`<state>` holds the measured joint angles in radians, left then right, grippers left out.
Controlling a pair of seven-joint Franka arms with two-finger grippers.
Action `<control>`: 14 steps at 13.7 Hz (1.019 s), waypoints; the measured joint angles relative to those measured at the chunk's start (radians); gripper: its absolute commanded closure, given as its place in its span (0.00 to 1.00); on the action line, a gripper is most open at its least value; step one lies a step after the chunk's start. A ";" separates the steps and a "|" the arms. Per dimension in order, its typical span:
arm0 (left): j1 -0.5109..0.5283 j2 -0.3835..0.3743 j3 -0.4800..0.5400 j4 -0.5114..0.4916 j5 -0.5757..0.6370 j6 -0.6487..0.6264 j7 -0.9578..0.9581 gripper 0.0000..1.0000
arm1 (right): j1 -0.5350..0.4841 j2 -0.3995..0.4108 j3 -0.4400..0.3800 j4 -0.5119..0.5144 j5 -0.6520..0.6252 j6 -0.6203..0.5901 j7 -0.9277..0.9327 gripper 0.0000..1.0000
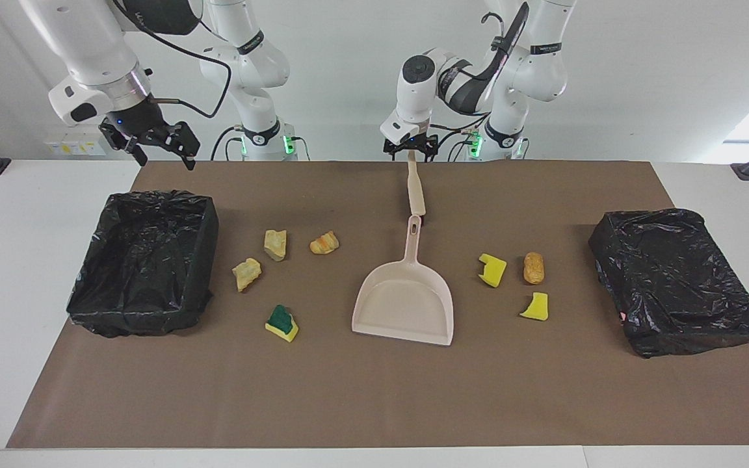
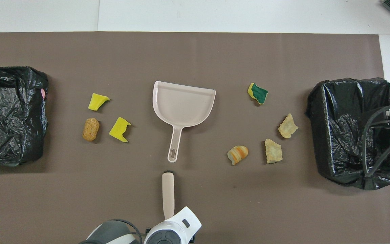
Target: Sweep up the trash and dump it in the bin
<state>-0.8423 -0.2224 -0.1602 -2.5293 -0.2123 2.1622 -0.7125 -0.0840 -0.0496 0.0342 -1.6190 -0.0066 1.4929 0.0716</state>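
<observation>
The beige dustpan's bottom (image 2: pixel 184 106) is smooth all the way to its straight open edge (image 2: pixel 186 85), so all the swept trash will slide out when I tilt the dustpan.
The trash lies in two groups beside a beige dustpan (image 1: pixel 407 305) (image 2: pixel 183 108). Toward the right arm's end are a green-topped sponge (image 1: pixel 281 322) (image 2: pixel 258 93) and three tan lumps (image 1: pixel 275 244) (image 1: pixel 246 273) (image 1: pixel 324 242). Toward the left arm's end are two yellow sponge chunks (image 1: pixel 491 270) (image 1: pixel 535 306) and an orange lump (image 1: pixel 534 267). A beige brush (image 1: pixel 415 188) (image 2: pixel 168 193) lies in line with the dustpan's handle, nearer the robots. My left gripper (image 1: pixel 409 148) is open over the brush's robot-side end. My right gripper (image 1: pixel 163 156) hangs open above the open bin (image 1: pixel 144 260) (image 2: pixel 354 128).
A second box wrapped in a black bag (image 1: pixel 677 279) (image 2: pixel 10 115) stands at the left arm's end of the brown mat (image 1: pixel 374 403). In the overhead view the left arm's white wrist (image 2: pixel 173 230) covers its gripper and the brush's near end.
</observation>
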 measured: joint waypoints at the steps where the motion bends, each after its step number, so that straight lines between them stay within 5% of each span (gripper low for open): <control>1: 0.000 0.000 0.000 -0.001 0.000 0.000 0.000 0.00 | 0.000 -0.001 0.000 0.000 0.000 0.000 0.000 0.00; 4: 0.000 0.000 0.000 -0.007 0.000 0.000 0.000 0.10 | 0.000 -0.002 0.000 -0.002 0.000 0.000 0.000 0.00; 5: 0.000 0.000 0.000 -0.012 0.000 0.000 -0.001 0.27 | 0.000 -0.002 0.000 -0.003 0.000 0.000 0.000 0.00; 8: 0.000 0.000 0.001 -0.019 0.000 0.000 -0.001 0.99 | 0.001 -0.002 0.000 -0.005 0.000 0.000 0.000 0.00; 14: 0.000 0.001 0.010 -0.015 0.052 -0.002 0.002 1.00 | 0.038 -0.020 0.037 -0.058 0.003 0.033 0.000 0.00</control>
<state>-0.8421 -0.2216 -0.1501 -2.5442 -0.1607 2.1602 -0.7109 -0.0456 -0.0700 0.0709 -1.6768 -0.0032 1.5256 0.0716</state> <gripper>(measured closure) 0.740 0.000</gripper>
